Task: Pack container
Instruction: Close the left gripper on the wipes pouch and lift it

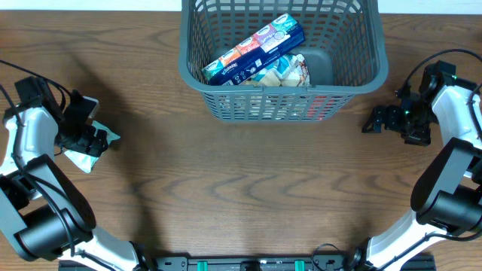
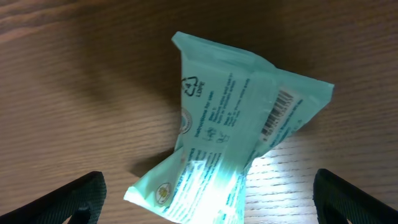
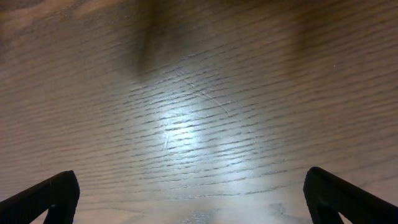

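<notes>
I should keep lowering my left gripper until its fingers get to the wood (image 2: 280, 177) beside the packet, and then close them, because the open fingers are on both sides of the mint-green packet's narrow middle (image 2: 214, 144).
The container (image 1: 280, 105), a large dark grey lattice basket, stands at the table's far middle. Inside it lie a blue box (image 1: 256, 50) and some pale packets (image 1: 288, 71). A mint-green packet (image 2: 230, 134) lies crumpled on the wood at the left, seen under the gripper as the same packet (image 1: 84, 159). My left gripper (image 1: 93, 142) hovers just over it, open, its fingers (image 2: 73, 199) wide on either side and not touching it. My right gripper (image 1: 374, 120) stands open to the right of the container, over bare wood, with nothing between its fingers (image 3: 43, 199).
The wooden table (image 1: 248, 188) stretches from the basket to the near edge. Cables trail by both arms at the far left and far right sides.
</notes>
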You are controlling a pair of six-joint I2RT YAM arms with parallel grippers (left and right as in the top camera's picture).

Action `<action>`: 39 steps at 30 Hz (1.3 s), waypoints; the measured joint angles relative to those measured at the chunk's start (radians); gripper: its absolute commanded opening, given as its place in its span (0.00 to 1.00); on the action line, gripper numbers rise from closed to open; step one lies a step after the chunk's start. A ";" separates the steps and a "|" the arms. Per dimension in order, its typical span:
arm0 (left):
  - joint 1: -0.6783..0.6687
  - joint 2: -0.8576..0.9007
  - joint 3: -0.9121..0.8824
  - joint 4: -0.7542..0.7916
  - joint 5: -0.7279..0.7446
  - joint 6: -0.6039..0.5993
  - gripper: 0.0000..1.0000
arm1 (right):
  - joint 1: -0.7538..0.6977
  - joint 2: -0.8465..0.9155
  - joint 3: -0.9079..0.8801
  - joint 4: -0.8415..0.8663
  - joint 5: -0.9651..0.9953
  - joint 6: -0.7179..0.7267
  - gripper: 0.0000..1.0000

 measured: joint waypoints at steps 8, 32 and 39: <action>-0.031 0.102 0.000 0.019 0.018 0.000 0.99 | 0.000 0.000 0.000 -0.001 0.000 0.000 0.99; -0.037 0.133 0.003 0.030 0.051 -0.019 0.20 | 0.000 0.000 0.000 -0.011 0.000 0.000 0.99; -0.035 0.132 0.008 0.026 0.066 -0.077 0.15 | 0.000 0.000 0.000 -0.011 0.000 0.000 0.99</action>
